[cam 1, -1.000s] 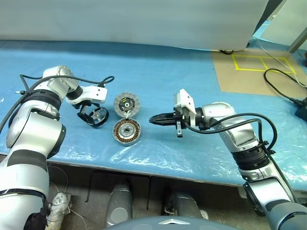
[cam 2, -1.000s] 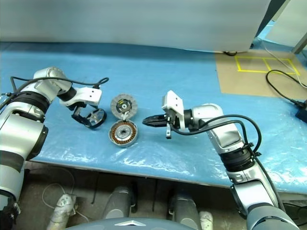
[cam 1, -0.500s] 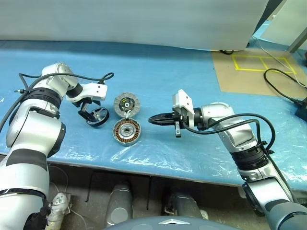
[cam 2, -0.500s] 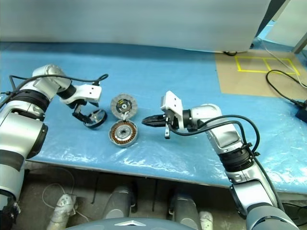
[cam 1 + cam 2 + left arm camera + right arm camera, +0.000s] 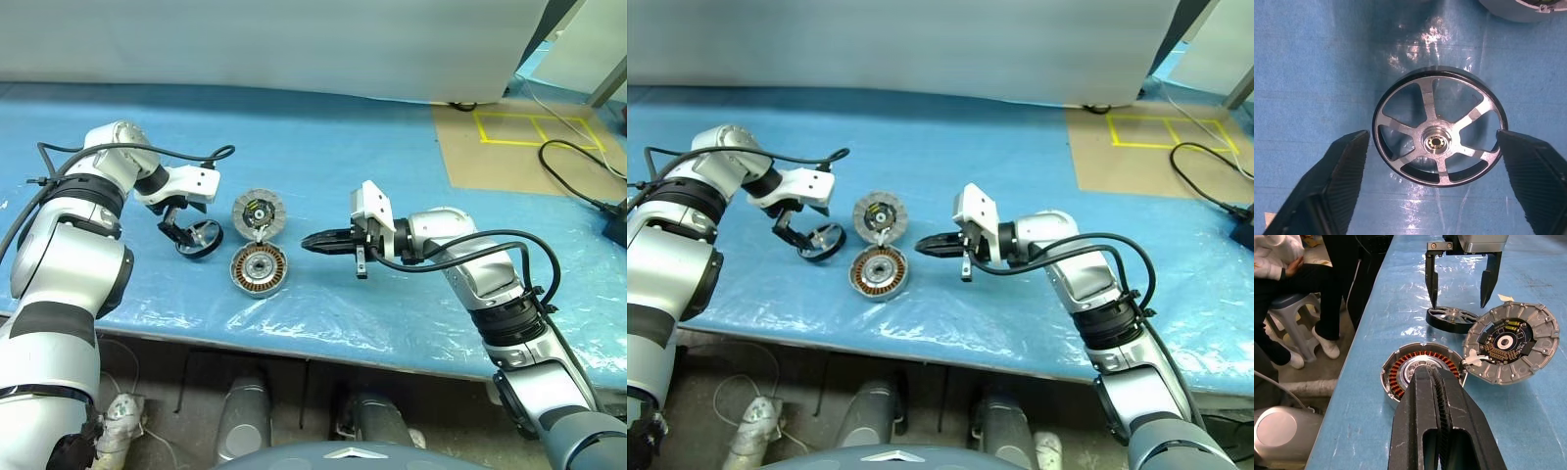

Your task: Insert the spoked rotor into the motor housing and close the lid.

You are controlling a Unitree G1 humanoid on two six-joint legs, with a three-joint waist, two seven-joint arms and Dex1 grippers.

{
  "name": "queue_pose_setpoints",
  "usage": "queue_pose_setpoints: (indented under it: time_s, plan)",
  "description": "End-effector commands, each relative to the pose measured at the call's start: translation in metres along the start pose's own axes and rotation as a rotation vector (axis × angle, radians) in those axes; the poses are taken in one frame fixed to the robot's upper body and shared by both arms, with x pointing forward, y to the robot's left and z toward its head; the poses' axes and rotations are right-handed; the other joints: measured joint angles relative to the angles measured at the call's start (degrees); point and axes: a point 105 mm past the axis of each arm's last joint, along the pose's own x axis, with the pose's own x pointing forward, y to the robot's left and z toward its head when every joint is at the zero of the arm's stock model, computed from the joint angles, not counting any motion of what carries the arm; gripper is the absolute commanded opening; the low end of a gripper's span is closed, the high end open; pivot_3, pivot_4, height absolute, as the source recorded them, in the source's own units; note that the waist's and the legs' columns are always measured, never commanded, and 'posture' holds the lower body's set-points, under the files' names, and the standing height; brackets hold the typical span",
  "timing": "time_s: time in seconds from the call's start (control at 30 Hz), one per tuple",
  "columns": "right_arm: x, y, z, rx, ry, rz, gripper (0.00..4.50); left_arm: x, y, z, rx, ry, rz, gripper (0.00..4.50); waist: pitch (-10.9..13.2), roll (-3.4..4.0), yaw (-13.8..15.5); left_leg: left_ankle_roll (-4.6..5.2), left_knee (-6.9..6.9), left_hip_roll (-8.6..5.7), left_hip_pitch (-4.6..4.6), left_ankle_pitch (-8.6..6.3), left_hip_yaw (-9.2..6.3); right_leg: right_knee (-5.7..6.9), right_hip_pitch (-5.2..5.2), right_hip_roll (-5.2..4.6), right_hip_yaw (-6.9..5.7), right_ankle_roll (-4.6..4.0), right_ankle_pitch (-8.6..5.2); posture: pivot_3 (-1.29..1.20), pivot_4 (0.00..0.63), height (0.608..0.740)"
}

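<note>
Wide gaps (image 5: 1405,106) can be seen between the silver spokes, so the spoked rotor (image 5: 201,238) will keep the copper windings in view when I lower it into the motor housing.
The spoked rotor (image 5: 1437,142) lies flat on the blue table, a dark-rimmed wheel with silver spokes. My left gripper (image 5: 191,230) points down over it, open, with a finger (image 5: 1337,181) on each side of the rim and close to it. To the rotor's right sits the motor housing (image 5: 259,267), its copper windings facing up. The lid (image 5: 259,211) lies open, inside up, against the housing's far edge. My right gripper (image 5: 309,242) hovers shut and empty just right of the housing, pointing at it.
A brown board (image 5: 519,147) with yellow tape lies at the table's back right, and a black cable (image 5: 578,176) runs beside it. The table's front edge (image 5: 294,343) is close below the housing. A seated person (image 5: 1283,269) is beside the table's end.
</note>
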Motion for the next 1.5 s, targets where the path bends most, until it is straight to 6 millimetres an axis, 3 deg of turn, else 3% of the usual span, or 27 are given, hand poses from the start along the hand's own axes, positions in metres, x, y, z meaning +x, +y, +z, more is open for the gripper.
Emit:
queue_pose_setpoints:
  time_s: [0.03,0.07,0.77,1.0,1.27,1.5]
  plan:
    - [0.001,0.001,0.008,-0.027,-0.012,0.013,0.0,-0.011,0.005,0.001,0.017,0.005,0.043,3.19,0.0,0.0,0.0,0.0,0.0,0.0,0.0,0.0,0.0,0.0,0.0,0.0,0.0,0.0,0.0,0.0,0.15,0.74]
    - [0.001,0.0,0.009,-0.027,-0.012,0.013,0.0,-0.01,0.005,0.002,0.016,0.004,0.043,2.9,0.0,0.0,0.0,0.0,0.0,0.0,0.0,0.0,0.0,0.0,0.0,0.0,0.0,0.0,0.0,0.0,0.15,0.74]
    - [0.003,-0.002,0.006,-0.016,-0.004,0.018,0.0,0.0,-0.004,-0.01,-0.012,0.044,-0.003,2.9,0.0,0.0,0.0,0.0,0.0,0.0,0.0,0.0,0.0,0.01,0.0,0.0,0.0,-0.01,0.0,0.0,0.15,0.74]
    - [0.003,-0.002,0.008,-0.016,-0.003,0.009,0.0,0.009,0.001,0.0,-0.033,0.003,0.018,2.9,0.0,-0.01,0.01,0.01,0.01,0.0,-0.01,0.0,0.0,0.01,0.0,0.0,0.0,-0.01,0.0,0.0,0.15,0.74]
    - [0.001,-0.002,0.008,-0.011,0.001,0.0,0.0,0.018,0.0,-0.003,-0.049,0.025,0.011,2.9,0.01,-0.01,-0.01,0.01,0.01,0.0,0.0,0.0,0.0,0.01,0.0,-0.01,0.0,-0.01,0.0,0.0,0.15,0.74]
    - [0.0,-0.005,-0.005,0.002,0.01,-0.006,0.0,0.015,-0.001,-0.014,-0.063,0.065,0.03,2.9,0.01,-0.01,-0.03,0.01,0.01,0.0,0.0,0.0,0.0,0.01,0.0,0.0,0.0,-0.01,0.0,0.0,0.15,0.74]
